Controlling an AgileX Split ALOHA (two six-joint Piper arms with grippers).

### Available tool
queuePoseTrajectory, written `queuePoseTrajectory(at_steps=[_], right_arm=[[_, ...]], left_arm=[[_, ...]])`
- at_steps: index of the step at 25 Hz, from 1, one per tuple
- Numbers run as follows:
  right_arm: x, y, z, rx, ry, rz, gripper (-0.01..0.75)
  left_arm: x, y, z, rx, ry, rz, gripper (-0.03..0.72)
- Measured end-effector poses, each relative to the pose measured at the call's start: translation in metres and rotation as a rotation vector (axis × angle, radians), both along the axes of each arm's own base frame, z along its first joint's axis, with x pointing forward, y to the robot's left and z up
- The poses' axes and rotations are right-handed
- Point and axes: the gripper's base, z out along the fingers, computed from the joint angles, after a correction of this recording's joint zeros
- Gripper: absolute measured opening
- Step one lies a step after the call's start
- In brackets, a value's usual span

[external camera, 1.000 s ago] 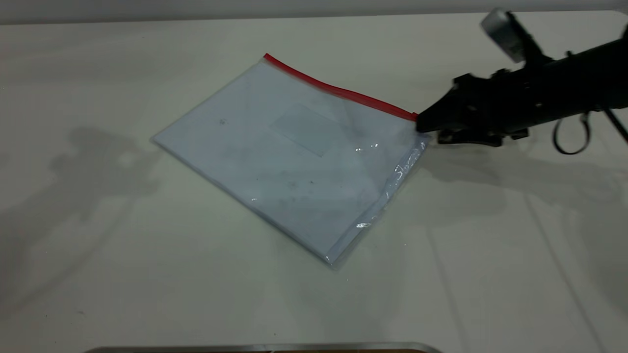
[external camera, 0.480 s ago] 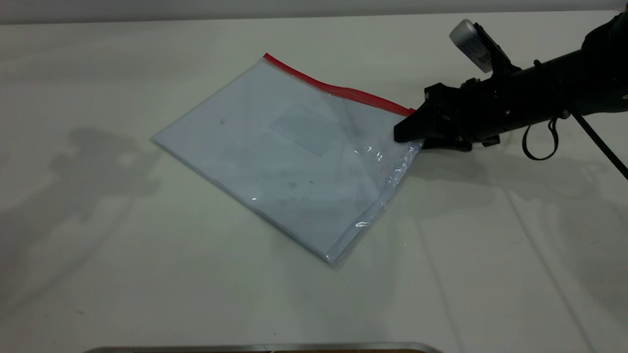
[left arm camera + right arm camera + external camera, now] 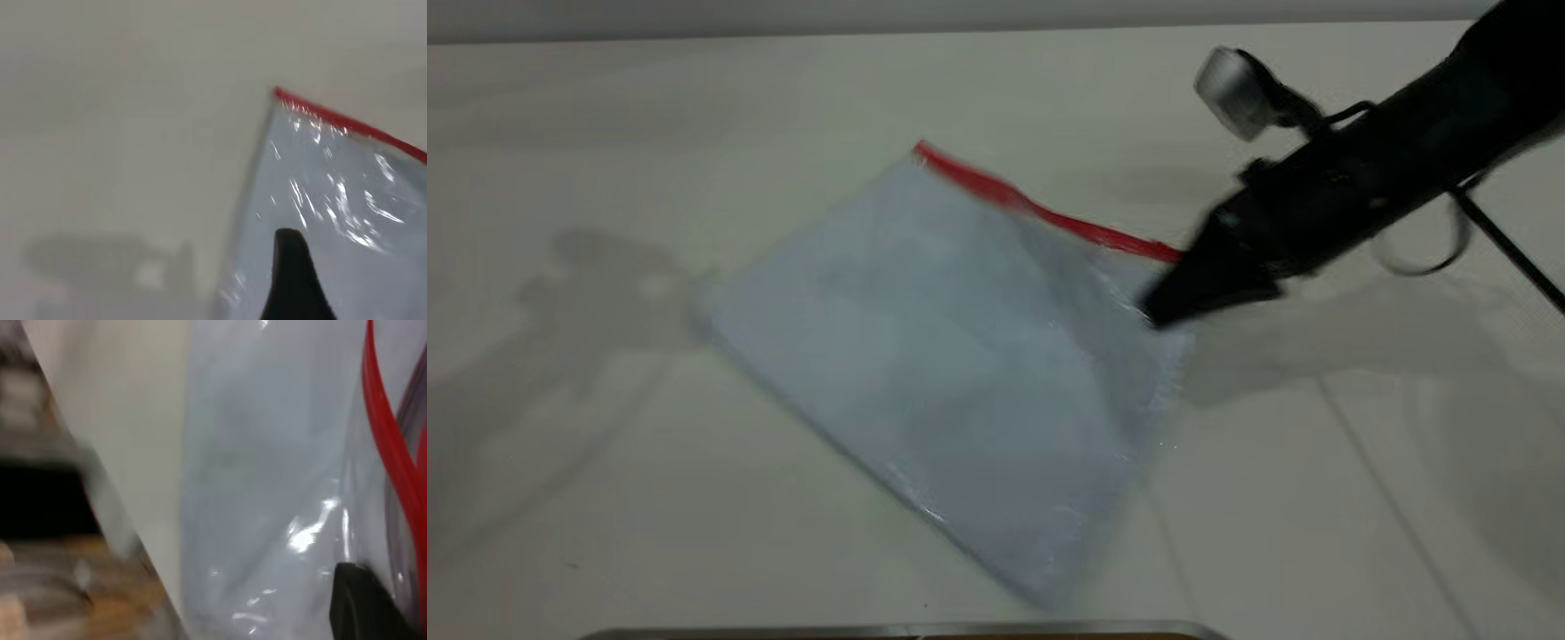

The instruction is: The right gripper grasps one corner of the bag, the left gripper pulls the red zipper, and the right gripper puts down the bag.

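My right gripper is holding the corner of the bag, which lies at a slant with the red zipper's end (image 3: pixel 1165 252) far from my left gripper. I should swing the held corner back toward the table's far edge (image 3: pixel 1088 36).
The bag (image 3: pixel 943 356) is a clear pouch with white paper inside, lying slanted on the white table (image 3: pixel 605 462) and blurred by motion. The red zipper (image 3: pixel 1040 213) runs along its far edge. My right gripper (image 3: pixel 1160 311) is shut on the bag's right corner beside the zipper's end and holds that corner raised. In the right wrist view one finger (image 3: pixel 360 607) presses the plastic (image 3: pixel 267 487) next to the red strip (image 3: pixel 387 447). My left gripper is outside the exterior view. Its wrist view shows one finger (image 3: pixel 293 280) over the bag (image 3: pixel 347 200), near the zipper's other end (image 3: pixel 347 122).
A metal rim (image 3: pixel 907 629) lies along the table's front edge. The left arm's shadow (image 3: pixel 605 293) falls on the table to the left of the bag. Blurred dark and brown shapes (image 3: pixel 47 553) lie past the table edge in the right wrist view.
My right gripper slid left onto the bag's right corner, closed on it and raised it. The bag shifted toward the front edge and its right side now tilts up.
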Motion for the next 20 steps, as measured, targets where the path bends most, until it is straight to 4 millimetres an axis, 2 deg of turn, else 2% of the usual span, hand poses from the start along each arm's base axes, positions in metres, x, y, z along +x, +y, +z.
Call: queuePoseTrajectory(at_steps=[2, 4, 5, 7, 10, 12, 16, 20], right_arm=[[0.019, -0.021, 0.019, -0.109, -0.062, -0.052, 0.033], [0.043, -0.030, 0.042, -0.154, -0.170, -0.127, 0.033], [0.053, -0.028, 0.054, -0.154, -0.227, -0.137, 0.033], [0.064, -0.013, 0.072, -0.134, -0.314, -0.083, 0.033], [0.057, 0.031, 0.078, -0.104, -0.356, 0.047, 0.033], [0.049, 0.051, 0.078, -0.098, -0.359, 0.101, 0.033], [0.044, 0.069, 0.077, -0.106, -0.378, 0.138, 0.033], [0.042, 0.078, 0.084, -0.114, -0.414, 0.160, 0.033]], left_arm=[[0.004, 0.000, -0.013, 0.001, 0.035, -0.001, 0.546], [0.014, -0.003, -0.024, 0.002, 0.054, -0.020, 0.546], [0.020, -0.007, -0.029, -0.003, 0.060, -0.035, 0.546], [0.036, -0.018, -0.032, -0.022, 0.051, -0.086, 0.546], [0.058, -0.039, -0.044, -0.053, 0.053, -0.212, 0.546], [0.073, -0.054, -0.055, -0.082, 0.059, -0.312, 0.546], [0.092, -0.083, -0.089, -0.149, 0.113, -0.526, 0.546], [0.103, -0.111, -0.113, -0.214, 0.169, -0.684, 0.546]])
